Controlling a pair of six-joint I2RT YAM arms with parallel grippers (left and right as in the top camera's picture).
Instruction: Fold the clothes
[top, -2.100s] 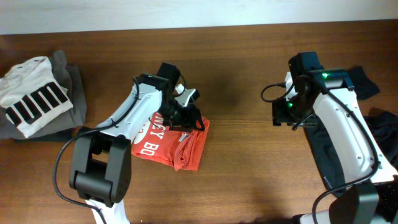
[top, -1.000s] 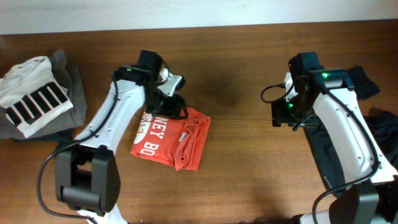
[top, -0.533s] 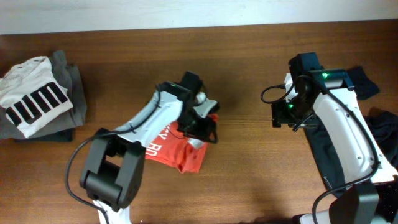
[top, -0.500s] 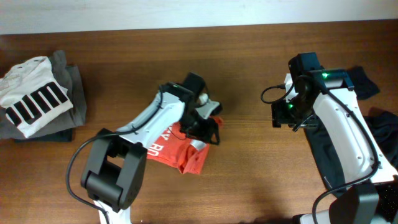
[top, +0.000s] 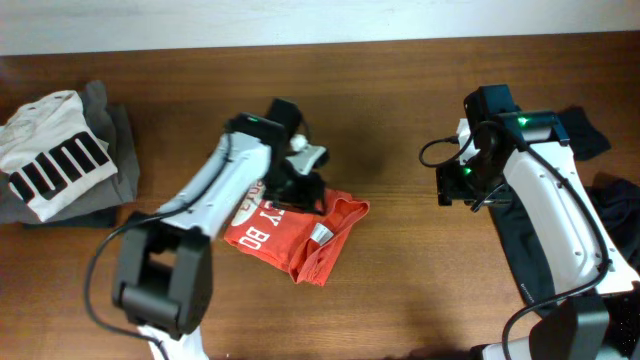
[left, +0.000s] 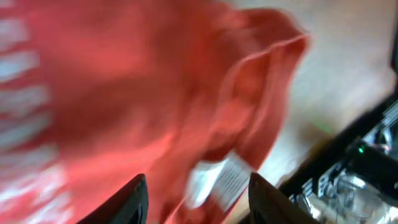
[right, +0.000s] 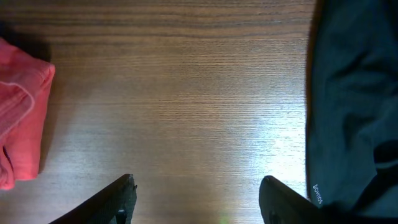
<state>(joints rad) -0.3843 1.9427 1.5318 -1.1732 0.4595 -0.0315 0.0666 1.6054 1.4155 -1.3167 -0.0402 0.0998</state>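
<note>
I should use my left gripper to turn the red T-shirt and pull the labelled end's near corner (top: 315, 278) to make the T-shirt square, because it lies crooked with its labelled end slanting (top: 343, 243).
A red T-shirt with white lettering (top: 296, 230) lies loosely folded on the table's middle left; a white label (top: 320, 233) shows on it. It fills the blurred left wrist view (left: 124, 106). My left gripper (top: 297, 190) is open just above the shirt's upper edge, holding nothing. My right gripper (top: 457, 183) is open and empty over bare wood at the right, well apart from the shirt; its wrist view shows the shirt's edge (right: 18, 118) at the left and dark clothing (right: 354, 93) at the right.
A folded pile with a white black-striped garment (top: 55, 155) on grey cloth (top: 110, 150) sits at the far left. Dark clothes (top: 610, 230) lie heaped at the right edge beside the right arm.
My left gripper has swung right over the shirt and back up-left. The shirt's right edge has been dragged rightward and rumpled, exposing the label. The right arm has not moved.
</note>
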